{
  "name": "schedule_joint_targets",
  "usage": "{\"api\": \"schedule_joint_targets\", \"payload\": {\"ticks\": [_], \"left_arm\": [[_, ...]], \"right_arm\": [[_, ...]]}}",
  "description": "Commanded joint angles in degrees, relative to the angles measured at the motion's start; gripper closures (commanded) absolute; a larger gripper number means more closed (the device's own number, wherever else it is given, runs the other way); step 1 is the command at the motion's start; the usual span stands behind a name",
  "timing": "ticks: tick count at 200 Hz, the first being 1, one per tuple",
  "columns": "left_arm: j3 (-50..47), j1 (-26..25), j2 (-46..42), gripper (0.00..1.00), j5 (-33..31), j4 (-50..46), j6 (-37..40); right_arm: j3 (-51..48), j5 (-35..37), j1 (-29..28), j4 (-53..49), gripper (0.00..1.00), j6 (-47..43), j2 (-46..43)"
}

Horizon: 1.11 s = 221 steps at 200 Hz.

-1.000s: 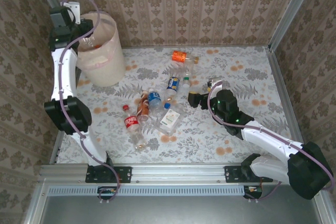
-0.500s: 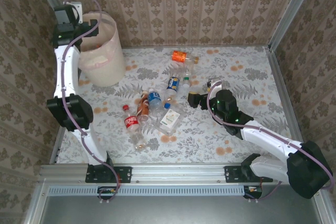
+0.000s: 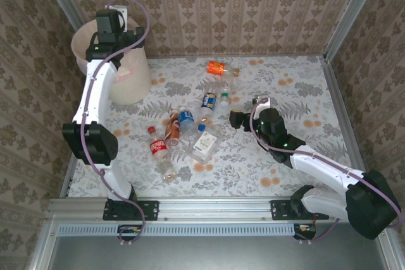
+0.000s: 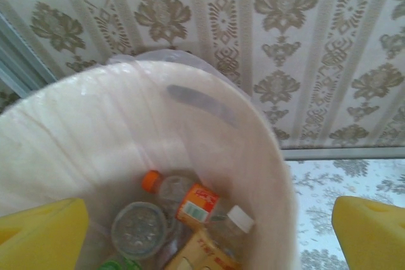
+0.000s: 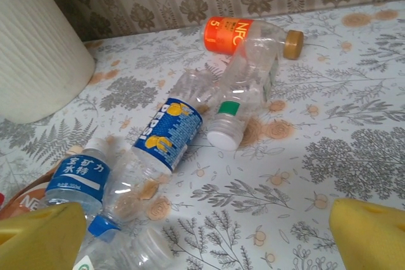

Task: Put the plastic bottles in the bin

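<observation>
My left gripper should keep moving from the bin to the brown bottle [image 3: 172, 129] with fingers open, closing them partway before they are around the bottle's body, as the way there is open.
The cream bin [image 3: 130, 83] stands at the table's far left corner. My left gripper [image 3: 109, 41] hangs over its mouth, open, yellow fingers [image 4: 39, 233] spread wide with nothing between them. Inside the bin [image 4: 209, 112] lie an orange-labelled bottle [image 4: 197, 203], a white-capped one [image 4: 239, 219] and a clear one end-on [image 4: 139, 229]. Several plastic bottles lie mid-table: an orange NFC one [image 3: 218, 67], a blue Pepsi one [image 3: 208, 101], a red-labelled one [image 3: 158, 148]. My right gripper [image 3: 235, 119] is open, low, just right of the pile, facing the Pepsi bottle [image 5: 168, 131] and a white-capped bottle [image 5: 245, 90].
Patterned walls close in the table at the back and both sides. The NFC bottle [image 5: 235, 35] lies nearest the back wall. A blue-labelled water bottle [image 5: 82, 178] lies by my right gripper's left finger [image 5: 38, 239]. Bare floral tabletop [image 3: 297, 93] spreads to the right.
My left wrist has swung rightward from the bin's left rim to above its right side. The right arm has barely moved, and the bottles on the table lie as before.
</observation>
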<state>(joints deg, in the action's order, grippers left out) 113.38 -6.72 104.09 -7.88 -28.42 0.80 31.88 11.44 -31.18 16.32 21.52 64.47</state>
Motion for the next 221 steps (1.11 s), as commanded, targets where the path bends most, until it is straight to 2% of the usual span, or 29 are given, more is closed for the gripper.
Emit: {"api": "schedule_joint_targets", "payload": {"ticks": [1,45,73,119,174,221], "left_arm": [[-1.8,-2.0,-3.2,0.0,-1.9,0.8,-5.3],[-11.1,-6.3,-8.6,0.0,-2.0,1.0,-13.8],[-19.3,-7.7,-13.0,0.0,1.1,4.7,-16.8],[-25.6,-9.7,-17.3,0.0,0.9,3.7,-20.0],[-30.4,-14.0,-19.8,0.0,1.2,-2.5,-22.5],[-39.6,-18.0,-21.2,0.02,6.6,-8.5,-28.7]], "right_arm": [[0.1,3.1,-0.2,-1.3,0.0,1.3,-0.4],[-0.8,3.6,-0.1,-0.9,0.0,2.2,-0.1],[-0.9,3.7,-0.1,-1.1,0.0,1.6,-0.1],[-1.7,3.9,-0.1,0.6,0.0,1.6,0.1],[-1.5,3.4,0.0,2.2,0.0,1.9,1.6],[-1.2,2.9,0.0,3.1,0.0,2.0,3.1]]}}
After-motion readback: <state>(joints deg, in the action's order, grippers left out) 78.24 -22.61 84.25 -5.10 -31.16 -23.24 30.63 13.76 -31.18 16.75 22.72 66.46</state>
